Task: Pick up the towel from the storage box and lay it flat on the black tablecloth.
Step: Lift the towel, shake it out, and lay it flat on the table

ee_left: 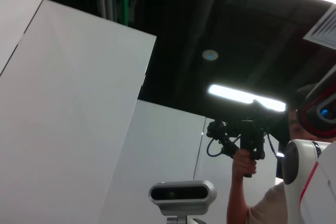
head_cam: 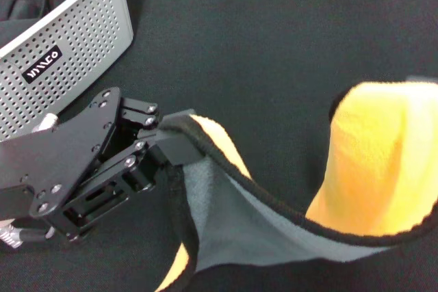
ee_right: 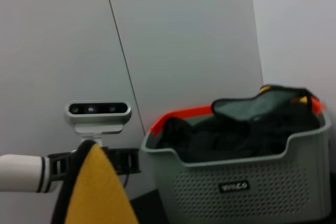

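The towel's yellow end (head_cam: 380, 158) is turned up and the towel's middle sags, so my left gripper should pull the towel's held corner toward the tablecloth's far side (head_cam: 191, 42) as the towel comes down.
The towel (head_cam: 260, 230) hangs stretched over the black tablecloth (head_cam: 274, 46), grey-green face up in the middle with black trim. My left gripper (head_cam: 171, 138) is shut on its left corner, high above the table. The towel's right end (head_cam: 383, 162) rises with the yellow face showing, and it hides whatever holds it. My right gripper does not show. In the right wrist view the yellow face (ee_right: 97, 192) is close in front, with my left arm (ee_right: 21, 174) behind it. The storage box (head_cam: 75, 46) stands at the far left.
In the right wrist view the storage box (ee_right: 236, 187) holds dark cloths (ee_right: 210, 140), another grey-green trimmed cloth (ee_right: 252, 108) and something orange (ee_right: 178, 114). The left wrist view shows ceiling, wall panels and a person (ee_left: 252, 182) with a camera rig.
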Controlling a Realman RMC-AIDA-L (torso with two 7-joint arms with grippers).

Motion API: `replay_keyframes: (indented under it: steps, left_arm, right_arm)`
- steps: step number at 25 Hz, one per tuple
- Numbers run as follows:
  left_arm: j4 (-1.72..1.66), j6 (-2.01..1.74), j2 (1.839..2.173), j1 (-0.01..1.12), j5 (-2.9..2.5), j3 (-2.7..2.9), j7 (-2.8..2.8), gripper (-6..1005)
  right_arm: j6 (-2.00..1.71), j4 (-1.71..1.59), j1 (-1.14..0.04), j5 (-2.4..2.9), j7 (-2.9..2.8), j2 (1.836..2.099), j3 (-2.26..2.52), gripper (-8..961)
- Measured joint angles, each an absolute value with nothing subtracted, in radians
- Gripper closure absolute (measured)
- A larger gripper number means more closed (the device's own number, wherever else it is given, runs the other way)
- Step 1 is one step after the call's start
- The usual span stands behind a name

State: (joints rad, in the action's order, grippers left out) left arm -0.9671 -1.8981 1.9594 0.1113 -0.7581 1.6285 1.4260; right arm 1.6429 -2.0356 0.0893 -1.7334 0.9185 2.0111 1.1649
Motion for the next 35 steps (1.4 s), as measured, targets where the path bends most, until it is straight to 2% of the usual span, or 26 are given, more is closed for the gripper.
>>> replay_keyframes:
  steps: [6, 13, 18, 25, 29, 32, 35]
  left_arm:
    - [-0.974, -1.918, 1.96, 0.087, -0.794, 1.609, 1.516, 988]
    - [-1.045, -1.948, 1.947, 0.032, -0.814, 1.606, 1.632, 988]
    - [-1.046, -2.0, 1.951, 0.079, -0.834, 1.593, 1.793, 988]
    - [-0.844, -2.001, 1.961, 0.155, -0.866, 1.534, 1.828, 988]
    - [-0.567, -1.993, 1.979, 0.277, -0.947, 1.418, 1.778, 988]
    - [-0.411, -1.965, 1.986, 0.379, -1.012, 1.363, 1.72, 988]
    - [-0.365, -1.887, 1.995, 0.435, -1.041, 1.362, 1.674, 988]
  right_arm:
    - [1.741, -2.032, 0.169, -1.754, 0.856, 2.028, 1.088, 942]
    - [1.767, -2.03, 0.245, -1.819, 0.817, 2.027, 1.069, 942]
    - [1.777, -2.024, 0.247, -1.819, 0.761, 2.02, 1.124, 942]
    - [1.78, -1.957, 0.249, -1.818, 0.764, 2.016, 1.14, 942]
    - [1.778, -1.761, 0.189, -1.808, 0.802, 2.008, 1.135, 942]
    - [1.771, -1.575, 0.102, -1.77, 0.84, 2.003, 1.125, 942]
    - [1.767, -1.389, -0.002, -1.707, 0.914, 2.002, 1.104, 942]
